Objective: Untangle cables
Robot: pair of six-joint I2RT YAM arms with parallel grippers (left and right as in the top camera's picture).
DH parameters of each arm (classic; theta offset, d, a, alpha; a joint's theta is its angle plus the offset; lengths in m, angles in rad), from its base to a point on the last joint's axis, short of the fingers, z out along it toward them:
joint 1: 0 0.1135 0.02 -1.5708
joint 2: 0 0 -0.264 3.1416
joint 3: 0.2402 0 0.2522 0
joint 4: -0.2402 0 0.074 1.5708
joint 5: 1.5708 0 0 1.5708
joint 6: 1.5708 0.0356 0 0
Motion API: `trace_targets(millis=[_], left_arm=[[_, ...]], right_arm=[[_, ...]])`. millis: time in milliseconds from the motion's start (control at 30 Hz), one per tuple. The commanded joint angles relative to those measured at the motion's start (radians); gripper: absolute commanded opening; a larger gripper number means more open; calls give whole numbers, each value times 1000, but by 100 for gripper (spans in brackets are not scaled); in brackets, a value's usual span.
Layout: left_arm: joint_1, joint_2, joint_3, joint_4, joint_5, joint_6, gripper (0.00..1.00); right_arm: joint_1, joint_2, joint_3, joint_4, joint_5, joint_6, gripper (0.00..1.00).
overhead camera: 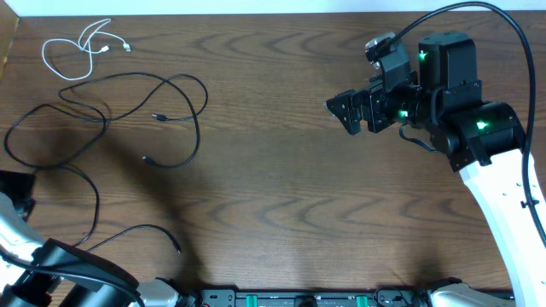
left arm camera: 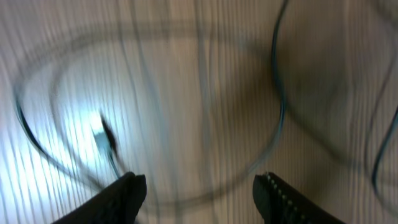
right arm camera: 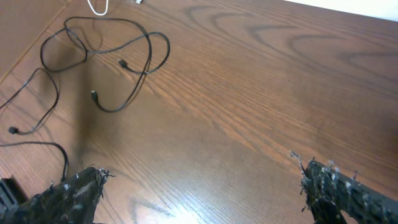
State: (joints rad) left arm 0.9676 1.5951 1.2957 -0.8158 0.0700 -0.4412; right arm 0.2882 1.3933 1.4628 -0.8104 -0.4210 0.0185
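Observation:
My left gripper should come back for the trailing black cable, which lies against the long black loop (overhead camera: 62, 166), take its bend (overhead camera: 95, 196) and pull it toward the front.
A short white cable (overhead camera: 77, 51) lies coiled at the table's far left corner. A long black cable (overhead camera: 183, 81) loops beside it, its plug ends (overhead camera: 158, 117) inside the loop. Another black cable (overhead camera: 90, 200) trails toward the front left. My right gripper (overhead camera: 350, 111) is open and empty, hovering over bare wood right of centre, far from the cables. Its wrist view shows the black loops (right arm camera: 149, 46) and the white cable (right arm camera: 98, 7) in the distance, with open jaws (right arm camera: 202, 171). My left gripper (left arm camera: 199, 180) is open above blurred black cable (left arm camera: 277, 93) and a plug (left arm camera: 106, 134).
The wooden table (overhead camera: 281, 205) spans the view. The left arm's base (overhead camera: 60, 273) sits at the front left corner. The right arm (overhead camera: 495, 162) reaches in from the right edge. A rail with connectors (overhead camera: 299, 298) runs along the front edge.

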Motion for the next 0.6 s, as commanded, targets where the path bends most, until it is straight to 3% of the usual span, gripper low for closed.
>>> trace_targets(millis=[0,133,233,367,567], left_arm=[[-22,27,-51,-18,31,-26,61],[-30,66,-122,-17,-63,-23,61],[-33,101,-155,-14,-5,-22,62],[-65,150,-166,24,107,94,66],[-145,192,-166,35,93,123,69]], right_arm=[[0,0,14,3,3,10,99],[2,0,14,2,3,10,99],[2,0,14,2,3,10,99],[2,0,14,5,3,10,99],[2,0,14,6,3,10,99]])
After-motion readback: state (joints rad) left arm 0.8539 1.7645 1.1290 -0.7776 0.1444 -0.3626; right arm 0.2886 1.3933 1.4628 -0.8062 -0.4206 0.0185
